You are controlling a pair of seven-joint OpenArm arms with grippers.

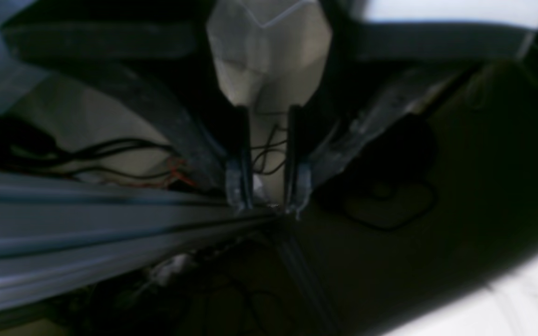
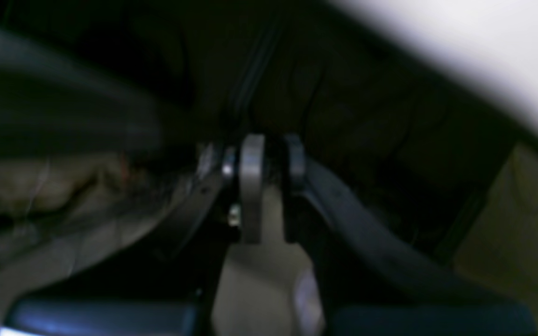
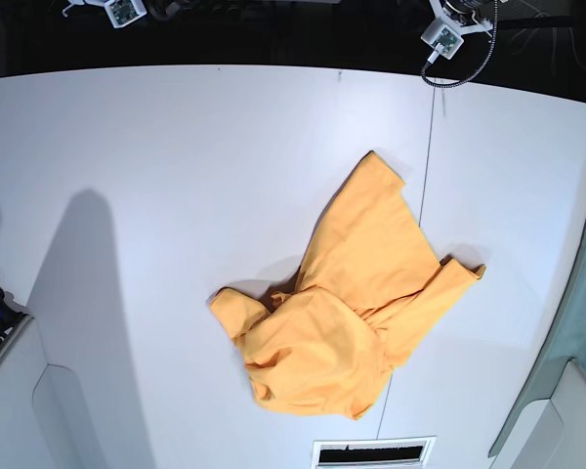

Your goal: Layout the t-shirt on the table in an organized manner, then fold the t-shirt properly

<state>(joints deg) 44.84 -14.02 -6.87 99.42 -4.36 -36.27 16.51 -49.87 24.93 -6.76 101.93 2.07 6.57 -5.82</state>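
Observation:
My right gripper should keep moving to the t-shirt's short corner, which sticks out free from the bunched part (image 3: 311, 354), until its fingers close on that corner (image 3: 225, 305).
The orange-yellow t-shirt (image 3: 352, 313) lies crumpled and skewed on the white table (image 3: 176, 195), right of centre. Its plain side is up, one sleeve points to the back and the lower part is bunched. It lies across the thin dark seam (image 3: 425, 166). Both grippers show only in part, at the top edge of the base view. In the left wrist view my left gripper (image 1: 269, 207) is empty, with a narrow gap between its fingers, over dark ground with cables. In the right wrist view my right gripper (image 2: 273, 154) is blurred and holds nothing that I can see.
Two small white camera mounts on my arms, the right one with a cable, show at the table's back edge. A slotted white panel (image 3: 373, 452) sits at the front edge. White arm housings fill the lower corners (image 3: 566, 420) (image 3: 20, 391).

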